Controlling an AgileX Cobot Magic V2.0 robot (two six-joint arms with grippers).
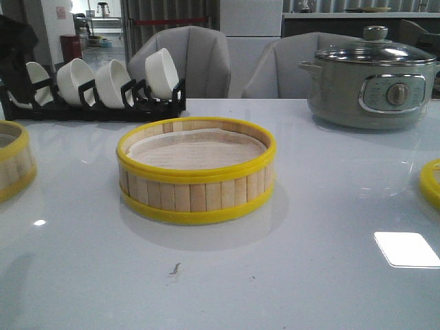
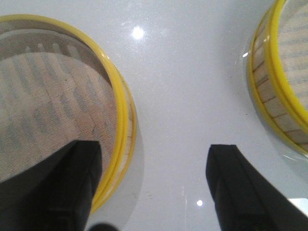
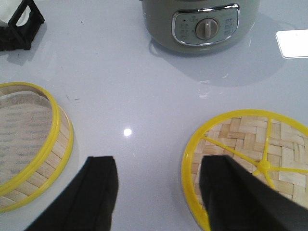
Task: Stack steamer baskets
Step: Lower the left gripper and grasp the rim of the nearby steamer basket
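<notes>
I expect the second basket (image 1: 15,163) to sit on top of the middle basket's rim when I stack it, because it has a straight side and wide lower rim (image 1: 19,185).
A steamer basket (image 1: 196,172) with slat walls, yellow rims and a white liner sits in the middle of the table. A second basket (image 1: 12,159) is cut off at the left edge. My left gripper (image 2: 154,180) is open above that left basket (image 2: 57,101), one finger over its liner, the other over bare table; the middle basket (image 2: 284,77) shows at the side. My right gripper (image 3: 156,185) is open and empty; one finger hangs over a woven yellow-rimmed lid (image 3: 250,159), the middle basket (image 3: 29,144) on its other side. Only my left gripper shows in the front view, at the upper left edge.
A grey-green electric pot with a glass lid (image 1: 375,79) stands at the back right; it also shows in the right wrist view (image 3: 202,24). A black rack of white bowls (image 1: 96,89) stands at the back left. The woven lid's rim (image 1: 432,182) shows at the right edge.
</notes>
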